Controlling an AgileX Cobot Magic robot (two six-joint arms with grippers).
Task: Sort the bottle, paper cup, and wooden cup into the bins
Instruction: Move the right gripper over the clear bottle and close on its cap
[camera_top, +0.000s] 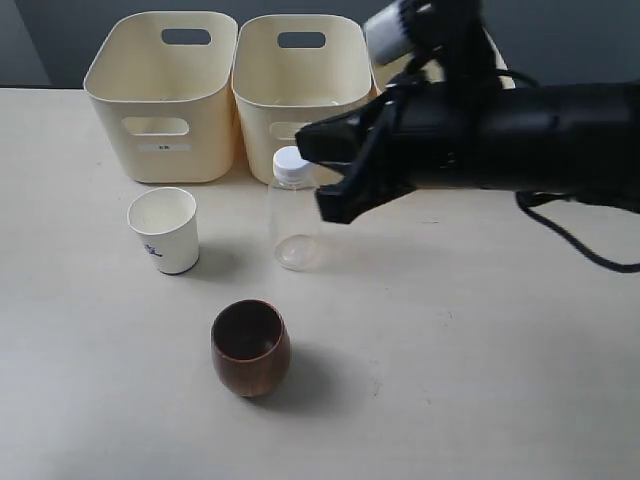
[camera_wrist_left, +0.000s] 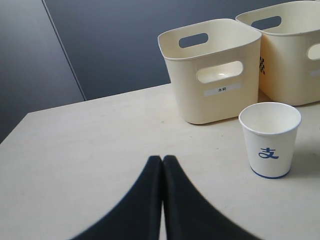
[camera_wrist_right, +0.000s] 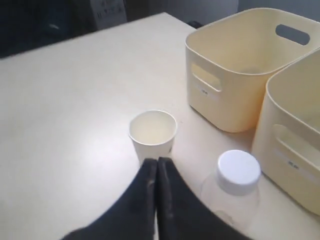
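My right gripper is heading toward the cap (camera_top: 289, 162), with the bottle upright (camera_top: 295, 222) and its white cap free of the middle bin. The gripper goes on and opens above the cap.
The clear bottle (camera_top: 293, 222) with a white cap (camera_wrist_right: 238, 171) stands in front of the middle bin (camera_top: 262, 105). The white paper cup (camera_top: 165, 230) stands to its left, and the dark wooden cup (camera_top: 250, 347) is nearer the front. My right gripper (camera_top: 325, 205) hovers beside the bottle's upper part, shut and empty, touching nothing; in its wrist view (camera_wrist_right: 157, 161) the paper cup (camera_wrist_right: 153, 131) lies just past the tips. My left gripper (camera_wrist_left: 162, 159) is shut and empty over bare table, with the paper cup (camera_wrist_left: 270, 140) off to one side.
Two cream bins stand side by side at the back, the left bin (camera_top: 110, 95) and the middle one. The right arm (camera_top: 500, 130) covers most of a third bin (camera_top: 384, 75). A black cable (camera_top: 580, 245) trails from the arm.
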